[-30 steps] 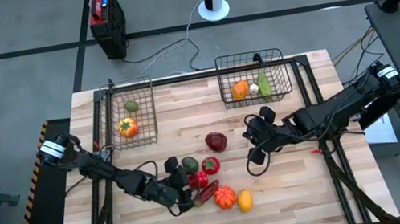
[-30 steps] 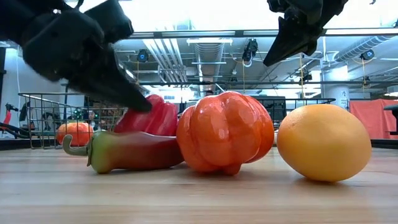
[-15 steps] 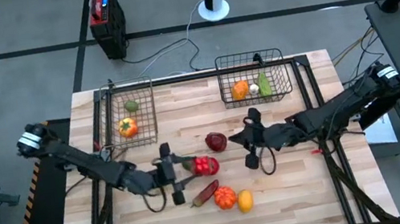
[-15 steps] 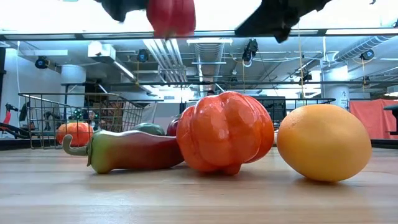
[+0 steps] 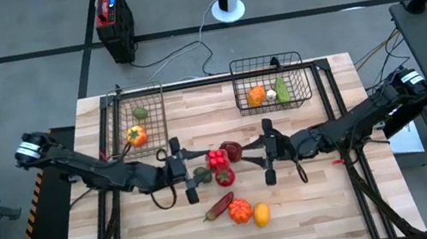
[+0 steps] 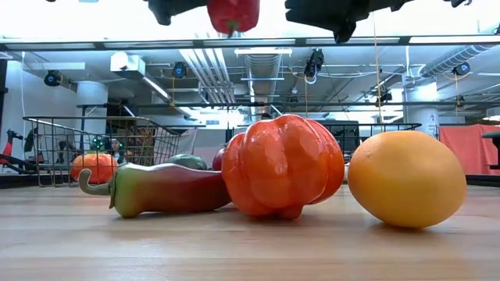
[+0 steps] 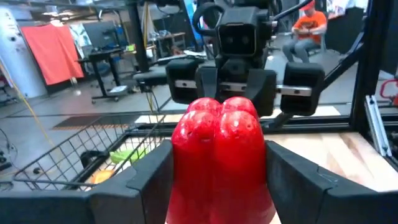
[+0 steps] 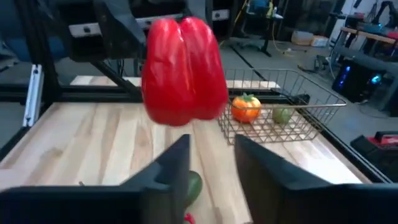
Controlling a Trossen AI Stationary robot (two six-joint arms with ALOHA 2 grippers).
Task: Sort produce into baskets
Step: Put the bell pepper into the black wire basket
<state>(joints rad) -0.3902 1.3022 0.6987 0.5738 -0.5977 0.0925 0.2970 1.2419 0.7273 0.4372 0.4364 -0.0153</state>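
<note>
The red bell pepper should go from my left gripper to my right gripper, because the basket with the small white piece is on my right gripper's side.
My left gripper is shut on a red bell pepper above the table's middle; the pepper also shows in the left wrist view and at the top of the low view. My right gripper is open and empty. It faces the pepper from the right, a short way off, its fingers pointing at the pepper. A maroon piece and a green piece lie on the table below. A chili, an orange pepper and a lemon lie near the front. My left gripper pinches the red pepper's two opposite sides between its two fingers. The fingers come level from the table's left. The pepper is upside down, its lobed bottom up, lifted clear of the table.
The left wire basket holds a green piece and an orange-yellow one. The right wire basket holds an orange, a small white piece and a green one. A black box with a red top stands on the floor beyond the table.
My left gripper has taken the red pepper from beside the chili and lifted it clear, going up and toward the table's far edge, and has turned level. My right gripper has shifted a little toward the table's left, toward the pepper.
</note>
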